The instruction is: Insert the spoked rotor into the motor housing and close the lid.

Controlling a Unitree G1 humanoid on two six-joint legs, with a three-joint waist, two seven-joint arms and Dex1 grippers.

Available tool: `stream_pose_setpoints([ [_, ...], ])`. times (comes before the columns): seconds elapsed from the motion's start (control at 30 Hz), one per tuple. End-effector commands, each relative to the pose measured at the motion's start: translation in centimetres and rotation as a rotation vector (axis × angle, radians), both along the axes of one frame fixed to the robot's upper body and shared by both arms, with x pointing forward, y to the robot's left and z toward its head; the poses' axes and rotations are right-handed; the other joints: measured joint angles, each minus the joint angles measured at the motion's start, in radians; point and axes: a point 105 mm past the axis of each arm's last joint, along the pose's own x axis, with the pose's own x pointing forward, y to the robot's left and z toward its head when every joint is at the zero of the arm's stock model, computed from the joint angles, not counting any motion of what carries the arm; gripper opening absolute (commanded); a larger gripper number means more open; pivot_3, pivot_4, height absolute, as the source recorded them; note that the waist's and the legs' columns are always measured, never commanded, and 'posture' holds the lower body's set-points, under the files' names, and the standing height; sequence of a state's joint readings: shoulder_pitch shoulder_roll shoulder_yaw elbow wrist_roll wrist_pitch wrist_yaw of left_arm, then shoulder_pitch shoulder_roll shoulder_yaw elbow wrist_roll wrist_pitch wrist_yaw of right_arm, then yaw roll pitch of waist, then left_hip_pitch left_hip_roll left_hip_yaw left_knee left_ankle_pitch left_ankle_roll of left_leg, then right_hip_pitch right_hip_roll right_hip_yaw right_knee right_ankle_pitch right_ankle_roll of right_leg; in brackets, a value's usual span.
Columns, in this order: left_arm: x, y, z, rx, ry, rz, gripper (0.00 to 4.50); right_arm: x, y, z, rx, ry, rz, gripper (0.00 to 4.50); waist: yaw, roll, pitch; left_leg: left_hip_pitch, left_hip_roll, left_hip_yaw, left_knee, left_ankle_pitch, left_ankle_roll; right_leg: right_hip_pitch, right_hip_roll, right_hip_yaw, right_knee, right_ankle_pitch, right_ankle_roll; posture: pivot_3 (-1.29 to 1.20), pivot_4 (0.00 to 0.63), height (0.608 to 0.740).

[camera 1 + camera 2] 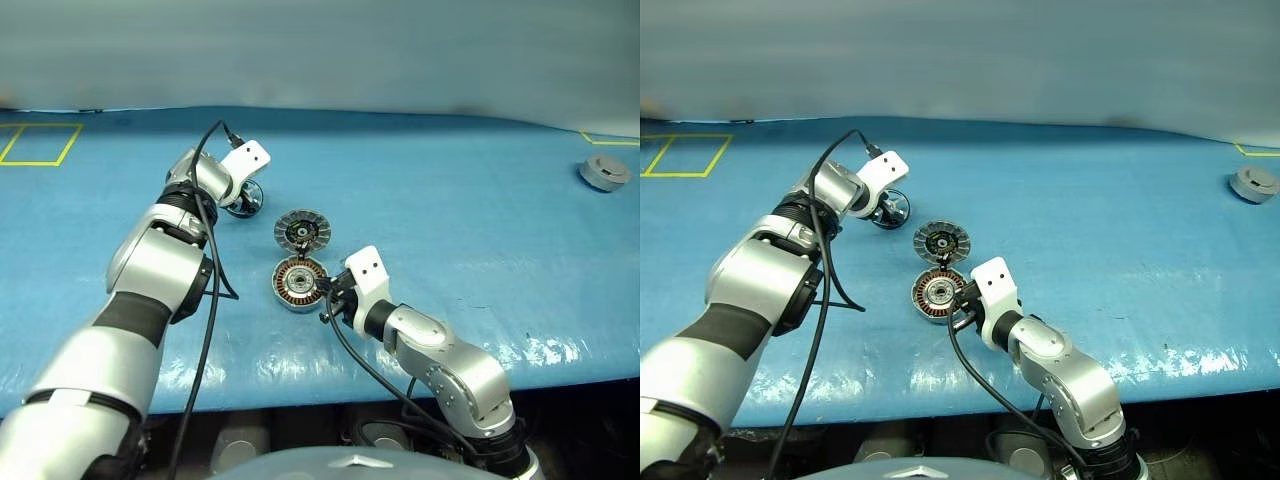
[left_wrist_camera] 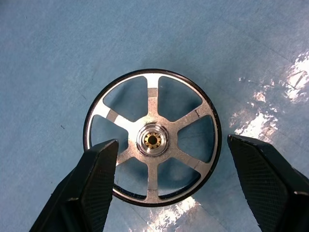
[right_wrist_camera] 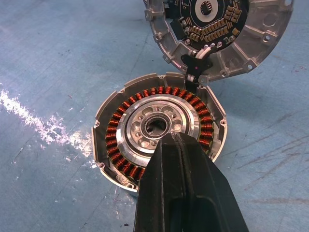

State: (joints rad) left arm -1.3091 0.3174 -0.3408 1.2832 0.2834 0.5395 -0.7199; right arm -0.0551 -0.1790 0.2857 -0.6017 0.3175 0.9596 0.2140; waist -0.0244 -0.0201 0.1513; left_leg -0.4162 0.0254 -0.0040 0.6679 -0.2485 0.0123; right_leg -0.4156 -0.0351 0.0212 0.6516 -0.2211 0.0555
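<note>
Blue cloth shows [image 2: 128, 100] between the silver spokes. The spoked rotor [image 2: 153, 139] will leave copper windings visible when I carry it over the housing.
The spoked rotor [image 2: 152, 137] lies flat on the blue cloth at the back left, dark rim around silver spokes. My left gripper [image 2: 172, 145] is open and straddles it: one finger [image 2: 96, 183] overlaps the rim, the other stands clear of it. The motor housing [image 1: 297, 283] sits in the middle of the table with its copper windings [image 3: 120, 116] showing. Its lid [image 1: 302, 232] lies swung open just behind it, finned inner face up. My right gripper [image 3: 176, 140] is shut, with its tips over the near side of the housing's inner ring.
A separate plain grey puck [image 1: 605, 172] rests at the far right. A yellow taped square [image 1: 40, 143] marks the far left corner. The cloth's front edge [image 1: 300, 385] runs just below the right arm.
</note>
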Motion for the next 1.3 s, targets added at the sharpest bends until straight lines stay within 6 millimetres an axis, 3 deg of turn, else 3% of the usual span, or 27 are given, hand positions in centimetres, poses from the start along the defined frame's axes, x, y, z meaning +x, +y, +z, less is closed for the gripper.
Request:
stream_pose_setpoints([
  [0.03, 0.6, 0.3, 1.4, -0.005, -0.051, 0.024, 3.92, 0.0, 0.2, 1.6, 0.033, -0.066, 0.001, 0.00, 0.000, 0.000, 0.000, 0.000, 0.000, 0.000, 0.000, 0.000, 0.000, 0.000, 0.000, 0.000, 0.000, 0.000, 0.000, 0.00, 0.150, 0.740],
  [0.4, 0.5, 0.8, 0.6, -0.003, -0.056, 0.064, 3.92, -0.1, 0.1, 1.4, 0.031, -0.061, -0.007, 0.00, 0.000, 0.000, 0.000, 0.001, 0.000, 0.000, 0.005, 0.000, 0.000, 0.000, 0.000, 0.000, 0.008, 0.000, 0.000, 0.00, 0.150, 0.740],
  [0.8, 0.4, -0.1, -0.9, -0.026, -0.055, 0.047, 3.92, -0.1, -0.2, 1.4, 0.023, -0.066, -0.021, 0.00, 0.002, 0.000, 0.000, 0.000, 0.000, -0.001, 0.012, 0.000, 0.000, 0.001, 0.000, 0.000, 0.010, 0.000, 0.001, 0.00, 0.150, 0.740],
  [1.13, 0.7, -0.6, 0.5, -0.019, -0.077, 0.014, 3.92, -0.1, -0.4, 1.4, 0.021, -0.069, -0.036, 0.00, 0.001, 0.000, 0.000, 0.000, 0.000, -0.001, 0.012, 0.000, 0.000, 0.001, 0.000, 0.000, 0.010, 0.000, 0.001, 0.00, 0.150, 0.740],
  [1.3, 0.4, 0.1, 0.0, -0.018, -0.052, 0.024, 3.92, 0.0, -0.4, 1.5, 0.020, -0.071, -0.034, 0.00, 0.001, 0.000, 0.000, 0.000, 0.000, -0.001, 0.012, 0.000, 0.000, 0.001, 0.000, 0.000, 0.010, 0.000, 0.001, 0.00, 0.150, 0.740],
])
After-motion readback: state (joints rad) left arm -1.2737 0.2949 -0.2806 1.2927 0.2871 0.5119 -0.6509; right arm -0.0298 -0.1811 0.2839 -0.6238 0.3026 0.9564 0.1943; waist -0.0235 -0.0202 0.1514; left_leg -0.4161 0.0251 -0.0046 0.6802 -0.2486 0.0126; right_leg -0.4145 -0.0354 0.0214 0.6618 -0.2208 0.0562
